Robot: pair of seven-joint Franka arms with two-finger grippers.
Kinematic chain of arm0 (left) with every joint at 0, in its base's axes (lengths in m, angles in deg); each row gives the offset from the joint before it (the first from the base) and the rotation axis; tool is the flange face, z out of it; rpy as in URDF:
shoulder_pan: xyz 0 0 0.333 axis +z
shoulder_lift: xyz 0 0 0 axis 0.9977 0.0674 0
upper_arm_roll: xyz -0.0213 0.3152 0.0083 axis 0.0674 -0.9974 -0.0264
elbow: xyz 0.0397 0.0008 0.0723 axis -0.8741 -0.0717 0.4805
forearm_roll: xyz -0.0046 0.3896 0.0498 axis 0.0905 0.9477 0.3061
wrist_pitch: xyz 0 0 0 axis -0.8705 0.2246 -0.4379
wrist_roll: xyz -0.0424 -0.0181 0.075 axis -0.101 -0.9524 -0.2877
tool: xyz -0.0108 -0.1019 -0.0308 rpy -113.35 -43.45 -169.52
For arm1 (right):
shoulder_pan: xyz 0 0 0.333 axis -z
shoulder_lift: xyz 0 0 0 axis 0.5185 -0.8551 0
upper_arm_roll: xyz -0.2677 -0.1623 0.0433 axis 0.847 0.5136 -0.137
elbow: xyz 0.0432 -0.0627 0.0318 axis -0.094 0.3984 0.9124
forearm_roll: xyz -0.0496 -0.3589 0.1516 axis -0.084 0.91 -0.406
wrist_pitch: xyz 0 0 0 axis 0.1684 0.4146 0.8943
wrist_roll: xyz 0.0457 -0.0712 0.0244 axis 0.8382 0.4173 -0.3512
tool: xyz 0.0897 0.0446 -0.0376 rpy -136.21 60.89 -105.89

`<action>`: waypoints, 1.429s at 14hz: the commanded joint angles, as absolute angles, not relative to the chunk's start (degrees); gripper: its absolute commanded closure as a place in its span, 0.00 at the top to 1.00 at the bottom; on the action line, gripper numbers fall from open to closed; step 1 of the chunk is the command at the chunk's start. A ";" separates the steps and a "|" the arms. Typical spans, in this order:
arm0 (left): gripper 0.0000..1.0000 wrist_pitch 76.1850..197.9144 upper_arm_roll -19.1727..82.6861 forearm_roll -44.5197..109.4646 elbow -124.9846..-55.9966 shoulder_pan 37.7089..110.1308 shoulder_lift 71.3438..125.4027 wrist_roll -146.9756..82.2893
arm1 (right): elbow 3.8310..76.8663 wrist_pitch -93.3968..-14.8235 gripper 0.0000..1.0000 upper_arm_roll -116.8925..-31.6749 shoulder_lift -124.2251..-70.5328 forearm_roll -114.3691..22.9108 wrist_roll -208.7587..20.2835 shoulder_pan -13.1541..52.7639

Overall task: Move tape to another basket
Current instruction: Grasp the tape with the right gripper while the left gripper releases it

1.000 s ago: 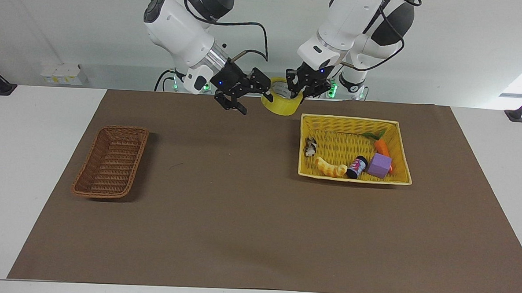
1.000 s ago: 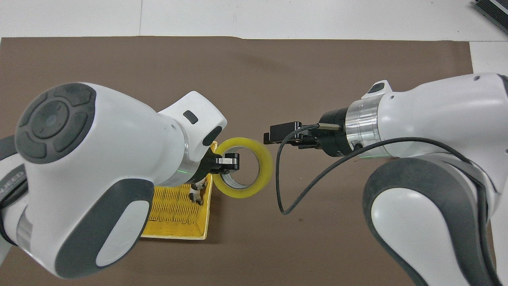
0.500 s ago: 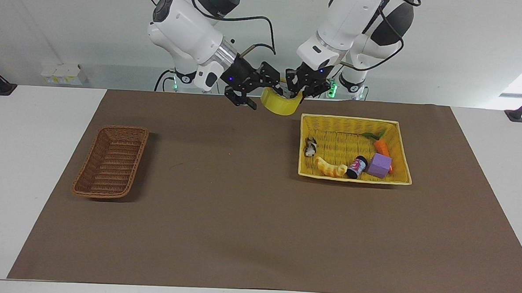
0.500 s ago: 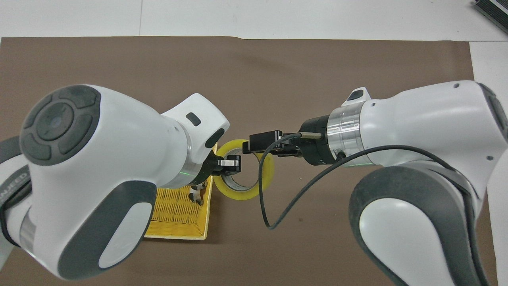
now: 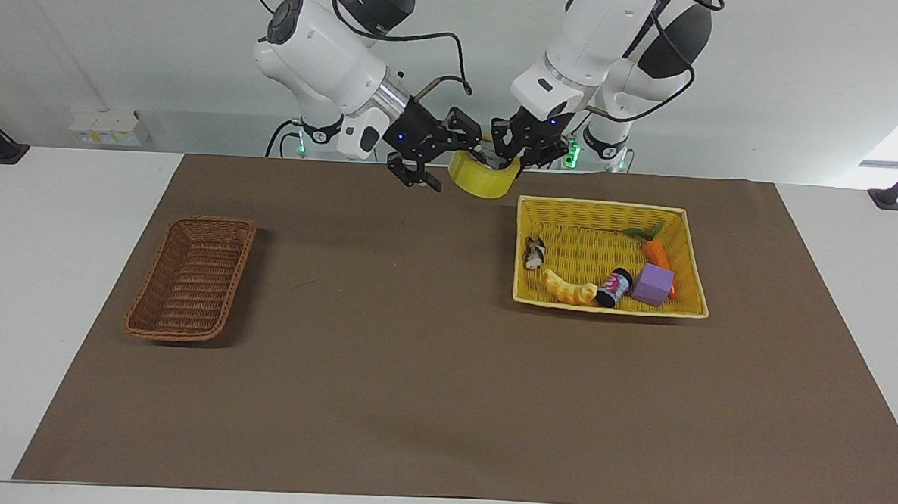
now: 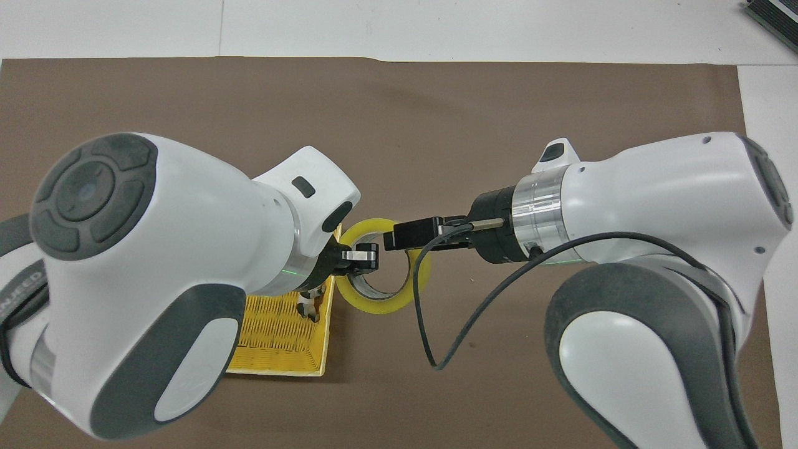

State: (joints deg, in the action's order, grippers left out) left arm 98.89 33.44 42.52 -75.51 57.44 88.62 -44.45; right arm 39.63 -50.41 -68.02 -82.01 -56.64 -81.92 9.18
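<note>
Next, my right gripper closes on the tape's other edge (image 6: pixel 420 272) before my left gripper opens and pulls back, because the brown basket (image 5: pixel 190 278) is far from my left gripper.
The tape (image 5: pixel 484 181), a yellow roll, hangs in the air over the brown mat, just off the yellow basket's corner nearest the robots. My left gripper (image 5: pixel 508 153) is shut on the roll's wall, with one finger inside the ring (image 6: pixel 381 304). My right gripper (image 5: pixel 453 158) stands open at the roll's other edge, its fingers straddling the rim. From overhead, the left gripper (image 6: pixel 358 256) and right gripper (image 6: pixel 406 234) meet over the ring. The brown wicker basket (image 5: pixel 190 279) sits empty toward the right arm's end of the table.
A yellow woven basket (image 5: pixel 602 208) toward the left arm's end holds a carrot (image 5: pixel 656 253), a purple block (image 5: pixel 653 284), a small can (image 5: pixel 614 287), a ridged yellow toy (image 5: pixel 569 289) and a small figure (image 5: pixel 533 253). A black cable (image 6: pixel 436 312) loops under the right wrist.
My right gripper has moved in toward the tape and now straddles its rim. The left gripper has kept hold of the roll, nearly in place.
</note>
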 commanded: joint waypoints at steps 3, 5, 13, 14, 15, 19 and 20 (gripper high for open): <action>0.00 101.93 32.68 38.37 -76.39 56.78 87.52 -45.72 | 41.28 -50.42 0.23 -68.31 -80.37 -54.17 -75.70 9.08; 0.00 103.60 32.68 38.10 -76.13 56.69 87.70 -47.74 | 41.19 -50.24 0.00 -68.31 -80.54 -54.16 -74.21 9.08; 1.00 102.73 31.98 38.19 -75.51 57.75 85.77 -47.57 | 37.59 -47.71 0.00 -68.05 -81.95 -53.29 -71.47 11.09; 1.00 102.73 31.81 38.10 -75.51 58.36 85.16 -47.57 | 37.50 -47.35 0.00 -68.05 -81.95 -52.85 -71.82 11.89; 1.00 102.73 31.63 38.10 -75.42 59.23 84.71 -48.01 | 37.49 -47.08 0.00 -68.14 -81.95 -52.67 -71.91 12.76; 1.00 101.16 31.63 39.06 -75.42 60.30 84.36 -47.49 | 37.06 -44.45 0.00 -67.79 -81.95 -52.58 -76.90 16.80; 1.00 100.54 31.28 39.15 -75.42 60.38 84.36 -47.31 | 36.97 -43.31 0.00 -67.70 -81.86 -52.41 -78.23 17.95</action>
